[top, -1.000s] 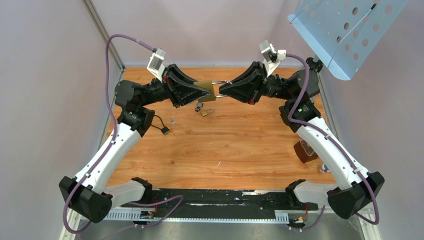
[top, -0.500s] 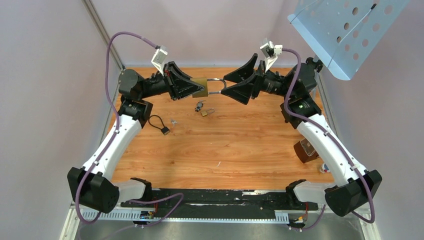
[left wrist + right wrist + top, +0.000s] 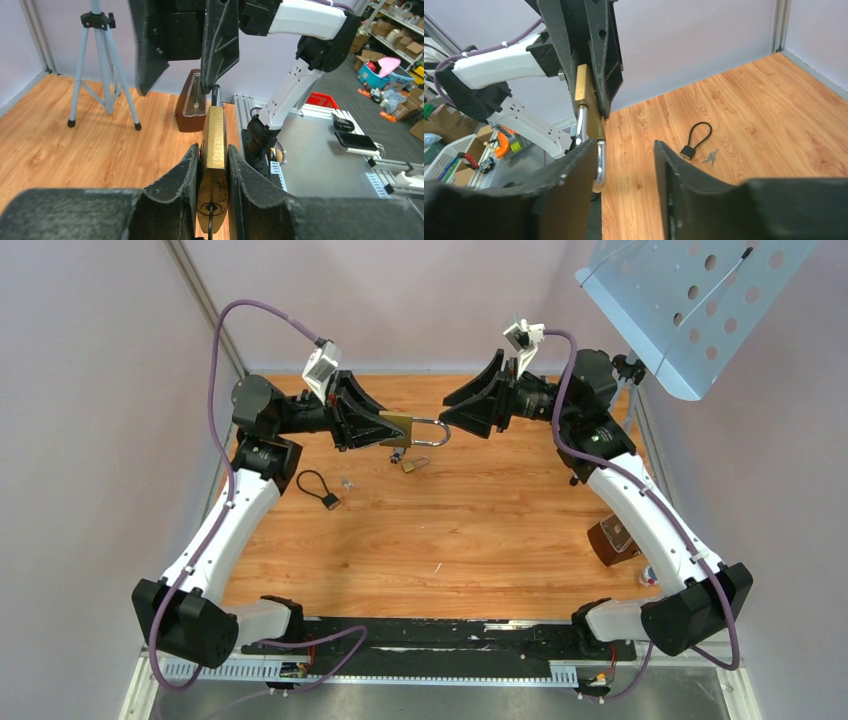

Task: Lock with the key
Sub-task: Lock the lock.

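The key in the padlock's bottom [image 3: 211, 220] points into the palm of the robot's left gripper, so next the right gripper grabs the shackle [image 3: 448, 431] and turns the padlock crosswise.
My left gripper [image 3: 388, 428] is shut on a brass padlock [image 3: 402, 426] and holds it above the table, its silver shackle [image 3: 433, 432] pointing right. In the left wrist view the padlock [image 3: 215, 150] sits squeezed between both fingers, and a key [image 3: 210, 224] sticks in the keyhole in its bottom. The key's bunch [image 3: 398, 452] hangs under the lock. My right gripper [image 3: 447, 410] is open just right of the shackle, holding nothing. In the right wrist view the shackle [image 3: 599, 162] lies beside the left finger [image 3: 574, 175].
A small padlock [image 3: 412, 465], a black cable lock [image 3: 320, 490] and small loose keys [image 3: 347, 482] lie on the wooden table [image 3: 450, 530]. A brown box [image 3: 610, 540] stands at the right edge. A perforated metal plate [image 3: 690, 300] hangs top right.
The right gripper let go of the shackle, opened and moved slightly to the left. The left gripper kept its hold on the padlock and shifted slightly.
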Robot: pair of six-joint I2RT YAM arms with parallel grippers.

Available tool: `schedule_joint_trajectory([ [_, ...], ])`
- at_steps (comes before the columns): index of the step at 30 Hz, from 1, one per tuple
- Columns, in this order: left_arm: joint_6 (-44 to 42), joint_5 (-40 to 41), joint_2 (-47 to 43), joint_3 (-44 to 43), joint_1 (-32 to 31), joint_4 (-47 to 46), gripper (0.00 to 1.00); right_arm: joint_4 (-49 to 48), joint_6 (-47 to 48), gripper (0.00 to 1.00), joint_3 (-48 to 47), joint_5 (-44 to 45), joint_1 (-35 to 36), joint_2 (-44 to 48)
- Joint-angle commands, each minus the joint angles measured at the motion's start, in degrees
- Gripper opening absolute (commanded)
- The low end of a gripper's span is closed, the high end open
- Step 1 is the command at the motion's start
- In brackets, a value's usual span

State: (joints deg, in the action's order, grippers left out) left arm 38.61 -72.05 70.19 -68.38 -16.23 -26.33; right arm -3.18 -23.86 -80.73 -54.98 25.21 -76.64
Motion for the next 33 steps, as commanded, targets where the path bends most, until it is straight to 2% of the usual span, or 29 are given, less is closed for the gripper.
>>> schedule_joint_trajectory([
  [1, -1.36, 0.14, 0.23, -4.6, 0.64, -3.78, 0.0, 1.09, 4.53, 0.6, -1.55, -2.2, 0.19, 1.28],
  [4, -1.2, -0.35, 1.02, -5.33, 1.03, -3.76, 0.0, 1.07, 5.27, 0.7, -0.69, -0.22, 0.19, 2.11],
  [6, -1.16, -0.77, 1.26, -5.7, 1.22, -3.81, 0.0, 0.91, 5.45, 0.72, -0.45, 1.09, 0.19, 2.35],
  [12, -2.68, -0.72, 1.24, -5.91, 2.07, -1.56, 0.0, -2.46, 2.28, 0.7, 1.23, 11.24, 0.1, 4.31],
  [14, -3.34, -0.07, 1.04, -5.86, 2.28, -0.59, 0.0, -4.63, 1.54, 0.7, 2.45, 10.56, 0.1, 5.13],
  [17, -3.15, 1.3, 1.11, -5.55, 2.34, -0.4, 0.0, -5.08, 2.22, 0.67, 2.49, 5.06, 0.11, 4.25],
  [21, -0.09, 0.98, 1.98, -5.77, 2.42, -4.32, 0.0, -3.37, 2.76, 0.57, 1.15, -4.36, 0.1, 1.16],
  [26, 1.75, 0.67, 2.36, -5.57, 2.4, -6.86, 0.0, -2.89, 3.3, 0.44, 1.27, -7.14, 0.36, -0.32],
  [30, 2.5, 0.43, 2.44, -5.25, 2.39, -7.75, 0.0, -2.88, 3.31, 0.2, 0.11, -8.18, 0.53, -1.4],
  [33, 5.51, 0.17, 2.88, -4.15, 2.34, -11.78, 0.0, -2.88, 2.89, 0.02, -1.06, -8.39, 0.75, -2.33],
])
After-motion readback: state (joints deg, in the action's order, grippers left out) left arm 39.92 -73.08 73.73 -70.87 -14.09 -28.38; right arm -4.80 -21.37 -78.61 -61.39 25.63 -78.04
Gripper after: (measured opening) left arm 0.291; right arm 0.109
